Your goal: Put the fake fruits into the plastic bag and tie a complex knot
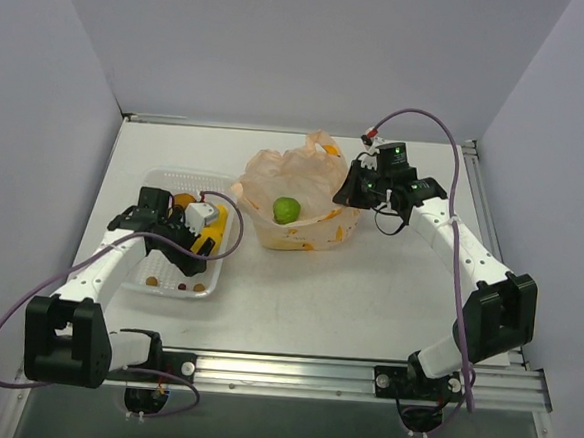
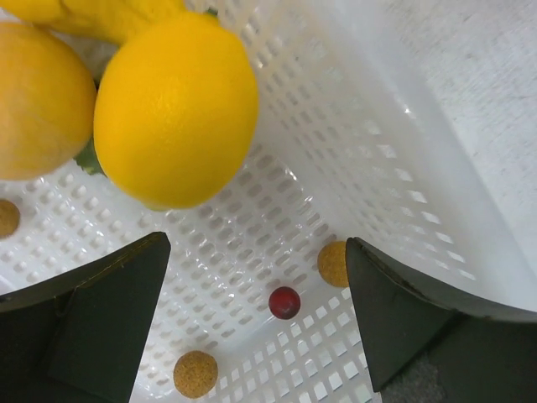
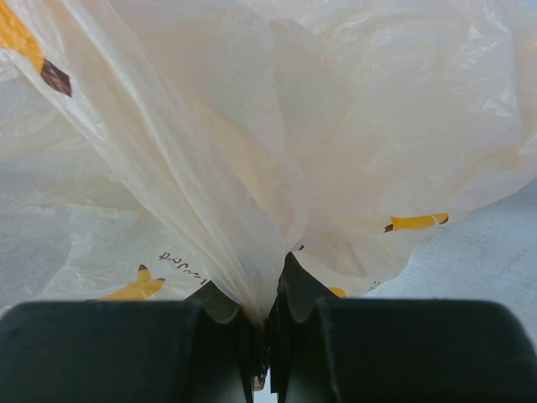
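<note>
My gripper will uncover a hidden green fruit when it lifts the yellow lemon-like fruit (image 2: 176,113), because a green edge (image 2: 89,159) peeks out past the yellow one.
The peach plastic bag (image 1: 300,179) with banana prints stands open in the middle of the table, with a green round fruit (image 1: 287,210) inside it. My right gripper (image 1: 352,189) is shut on the bag's right edge, and the film (image 3: 277,126) bunches between the closed jaws (image 3: 267,295). My left gripper (image 1: 188,250) hangs low in the white mesh tray (image 1: 165,176), open (image 2: 256,294) with nothing between its fingers. Just ahead of it lies a yellow lemon-like fruit (image 2: 176,109). A yellow-orange fruit (image 2: 38,101) touches it on the left, and another yellow one (image 2: 101,15) lies behind.
Small loose balls lie on the tray floor (image 2: 252,210) between and around the left fingers: one red (image 2: 284,302) and three cork-coloured (image 2: 195,374). The tray's wall (image 2: 403,168) rises close on the right. Grey walls enclose the table on three sides.
</note>
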`<state>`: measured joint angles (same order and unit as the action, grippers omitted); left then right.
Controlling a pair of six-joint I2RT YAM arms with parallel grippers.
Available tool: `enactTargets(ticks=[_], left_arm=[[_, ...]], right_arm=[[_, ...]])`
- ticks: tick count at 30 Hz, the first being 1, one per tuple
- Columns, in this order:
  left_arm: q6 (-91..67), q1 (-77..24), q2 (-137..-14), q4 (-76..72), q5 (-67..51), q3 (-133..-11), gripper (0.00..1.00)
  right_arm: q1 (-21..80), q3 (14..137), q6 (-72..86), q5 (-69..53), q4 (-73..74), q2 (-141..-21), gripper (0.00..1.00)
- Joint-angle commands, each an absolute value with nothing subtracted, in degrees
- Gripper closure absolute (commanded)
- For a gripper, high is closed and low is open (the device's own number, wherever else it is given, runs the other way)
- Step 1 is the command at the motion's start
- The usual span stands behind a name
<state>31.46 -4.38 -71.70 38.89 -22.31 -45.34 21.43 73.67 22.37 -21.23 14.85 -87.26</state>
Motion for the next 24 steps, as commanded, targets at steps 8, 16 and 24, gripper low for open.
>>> enactTargets(ticks=[8, 16, 24], left_arm=[[49.2, -4.0, -75.4, 31.5, -34.1, -49.5, 0.03], [61.3, -4.1, -84.7, 30.8, -35.9, -53.7, 0.03], [53.8, -4.0, -87.3, 27.5, -35.2, -56.1, 0.03]], right_arm=[[21.4, 75.8, 22.2, -21.6, 15.6, -87.2, 1.0], [21.4, 76.2, 22.1, -21.2, 15.6, -87.5, 1.0], [21.4, 75.6, 22.0, -21.1, 15.6, -86.7, 1.0]])
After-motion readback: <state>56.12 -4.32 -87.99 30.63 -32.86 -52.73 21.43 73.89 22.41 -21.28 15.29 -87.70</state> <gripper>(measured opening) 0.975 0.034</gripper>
